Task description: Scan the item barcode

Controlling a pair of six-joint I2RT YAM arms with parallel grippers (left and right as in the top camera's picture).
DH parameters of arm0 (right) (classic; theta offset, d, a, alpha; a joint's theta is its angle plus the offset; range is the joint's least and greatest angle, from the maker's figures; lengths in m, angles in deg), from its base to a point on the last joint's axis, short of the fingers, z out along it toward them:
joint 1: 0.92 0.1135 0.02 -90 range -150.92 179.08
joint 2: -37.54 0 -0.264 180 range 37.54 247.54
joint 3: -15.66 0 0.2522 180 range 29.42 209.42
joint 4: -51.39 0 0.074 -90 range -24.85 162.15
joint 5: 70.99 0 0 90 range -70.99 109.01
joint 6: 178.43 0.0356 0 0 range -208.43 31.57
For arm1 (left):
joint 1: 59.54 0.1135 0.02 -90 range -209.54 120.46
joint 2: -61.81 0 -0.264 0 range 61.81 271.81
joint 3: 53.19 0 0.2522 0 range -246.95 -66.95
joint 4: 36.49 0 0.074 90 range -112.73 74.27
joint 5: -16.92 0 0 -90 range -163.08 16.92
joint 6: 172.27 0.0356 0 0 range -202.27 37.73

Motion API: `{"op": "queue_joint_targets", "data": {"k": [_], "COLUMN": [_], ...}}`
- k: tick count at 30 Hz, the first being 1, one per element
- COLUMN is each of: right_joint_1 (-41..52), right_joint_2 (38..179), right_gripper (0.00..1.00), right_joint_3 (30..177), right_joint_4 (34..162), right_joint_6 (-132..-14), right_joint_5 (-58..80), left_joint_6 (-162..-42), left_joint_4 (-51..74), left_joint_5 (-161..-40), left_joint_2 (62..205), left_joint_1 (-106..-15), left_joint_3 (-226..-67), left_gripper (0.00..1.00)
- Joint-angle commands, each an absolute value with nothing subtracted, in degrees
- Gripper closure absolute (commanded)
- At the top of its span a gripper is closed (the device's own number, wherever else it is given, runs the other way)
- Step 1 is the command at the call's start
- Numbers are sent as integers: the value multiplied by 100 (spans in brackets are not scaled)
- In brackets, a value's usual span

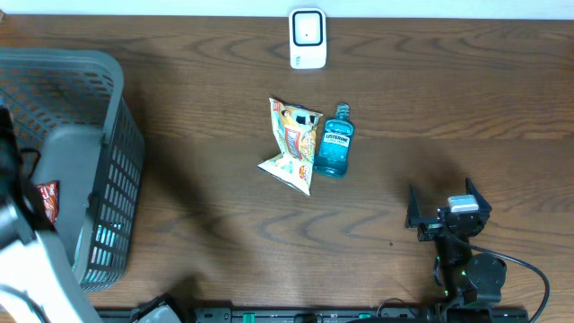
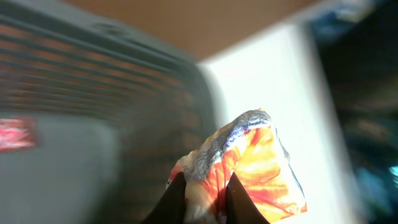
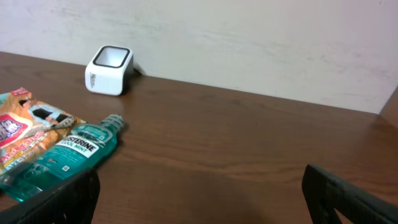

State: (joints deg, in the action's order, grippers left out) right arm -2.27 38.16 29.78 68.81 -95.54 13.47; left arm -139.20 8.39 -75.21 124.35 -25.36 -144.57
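Observation:
Free space (image 1: 369, 159) shows beside the teal mouthwash bottle, toward the robot's right gripper, so the left gripper keeps bringing the orange packet over and lets go of it there.
In the left wrist view my left gripper (image 2: 206, 186) is shut on a crinkled orange and red foil packet (image 2: 258, 162), pinched near its silvery top edge. It hangs over the grey basket (image 2: 93, 68). No barcode shows on the packet. The white scanner (image 1: 308, 39) stands at the table's far edge, and it shows again (image 3: 109, 61) in the right wrist view. My right gripper (image 1: 446, 208) rests open near the front right with nothing between its fingers. From above, both arms show, the left at the far left and the right at the bottom right.
A snack bag (image 1: 291, 145) and a teal mouthwash bottle (image 1: 334, 141) lie side by side mid-table, below the scanner. The grey basket (image 1: 108, 108) fills the left side, with a red packet (image 1: 47, 199) inside it.

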Motion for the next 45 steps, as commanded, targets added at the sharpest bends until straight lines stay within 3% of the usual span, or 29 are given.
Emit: {"op": "queue_joint_targets", "data": {"k": [1,9,17,25,30,35,42,45], "right_joint_1": [-209,-209,-209,-209,-209,-209,-209,-209], "right_joint_2": [3792,3792,3792,3792,3792,3792,3792,3792], "right_gripper": [1,1,1,1,1,1,1,1], "right_joint_3": [2974,2974,2974,2974,2974,2974,2974,2974], "right_joint_4": [6905,6905,6905,6905,6905,6905,6905,6905], "right_joint_6": [-9556,-9559,-9559,-9556,-9559,-9556,-9556,-9559], "right_joint_5": [1354,1354,1354,1354,1354,1354,1354,1354], "left_joint_6": [-13458,-10938,-9511,-9557,-10453,-10711,-11697,-11907], "left_joint_4": [345,-809,-438,-484,-814,-1388,-1887,-1987], "left_joint_5": [-9707,-12398,-12750,-11867,-10645,-10424,-9075,-8946], "left_joint_2": [11992,11909,12785,14492,15592,16588,17594,17856], "left_joint_1": [-2860,-4768,-6755,-8162,-8919,-9583,-10147,-10232], "left_joint_3": [-14497,-14497,-14497,-14497,-14497,-14497,-14497,-14497], "left_gripper": [93,93,93,93,93,92,92,84]}}
